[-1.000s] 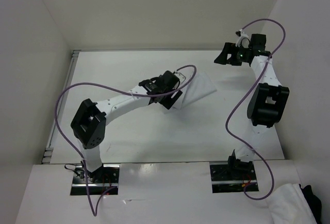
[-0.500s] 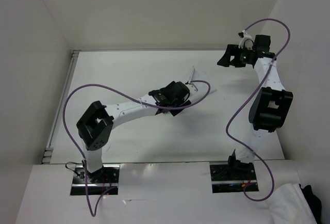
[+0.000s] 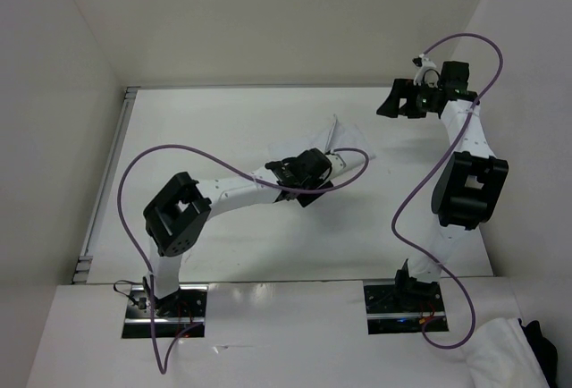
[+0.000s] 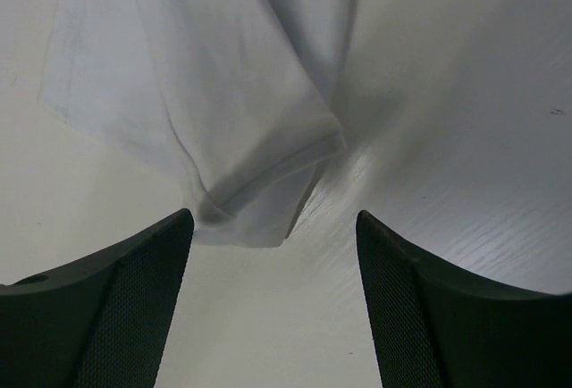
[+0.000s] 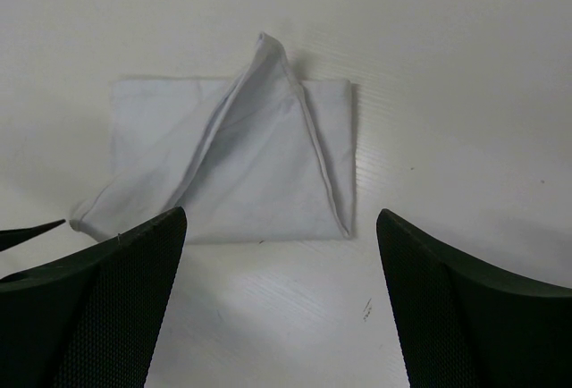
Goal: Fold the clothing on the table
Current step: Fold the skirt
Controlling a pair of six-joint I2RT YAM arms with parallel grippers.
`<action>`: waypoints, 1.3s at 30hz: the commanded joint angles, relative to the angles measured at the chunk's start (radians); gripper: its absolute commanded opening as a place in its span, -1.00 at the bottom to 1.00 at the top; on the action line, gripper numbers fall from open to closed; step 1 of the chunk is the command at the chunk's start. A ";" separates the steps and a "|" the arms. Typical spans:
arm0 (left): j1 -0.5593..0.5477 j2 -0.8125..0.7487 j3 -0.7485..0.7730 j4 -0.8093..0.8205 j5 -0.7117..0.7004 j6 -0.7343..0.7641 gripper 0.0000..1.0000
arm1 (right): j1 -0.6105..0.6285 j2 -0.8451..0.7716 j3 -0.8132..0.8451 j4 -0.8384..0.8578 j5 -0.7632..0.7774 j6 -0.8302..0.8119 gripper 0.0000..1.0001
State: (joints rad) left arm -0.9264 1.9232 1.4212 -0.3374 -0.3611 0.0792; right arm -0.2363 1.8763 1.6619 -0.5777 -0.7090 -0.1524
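The clothing's top layer ends before it reaches the bottom layer's near corner, so my left gripper should pinch the top layer's curled edge and pull it toward that corner.
The clothing is a thin white garment lying folded on the table, right of the middle, with one crease standing up as a ridge. My left gripper hovers low at its near-left corner. The jaws are open, with the clothing's corner between them. My right gripper hangs at the far right, apart from the clothing and pointed toward it. It is open and holds nothing. In the right wrist view the clothing lies beyond the fingertips.
White wall panels close in the table at the back, left and right. A metal strip runs along the left edge. Purple cables loop over both arms. A bulky white fabric mound lies off the table at the near right.
My left arm has swung right and its gripper has dropped to the clothing's near-left corner. The clothing now shows a raised ridge. My right gripper has shifted slightly.
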 commanded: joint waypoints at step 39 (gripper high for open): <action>-0.017 0.059 0.105 -0.005 0.080 -0.055 0.98 | -0.008 -0.082 -0.077 -0.054 -0.072 -0.047 0.83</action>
State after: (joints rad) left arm -0.9249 1.9621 1.4982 -0.3641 -0.2687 0.0700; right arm -0.2363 1.8404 1.5909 -0.6262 -0.7635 -0.1844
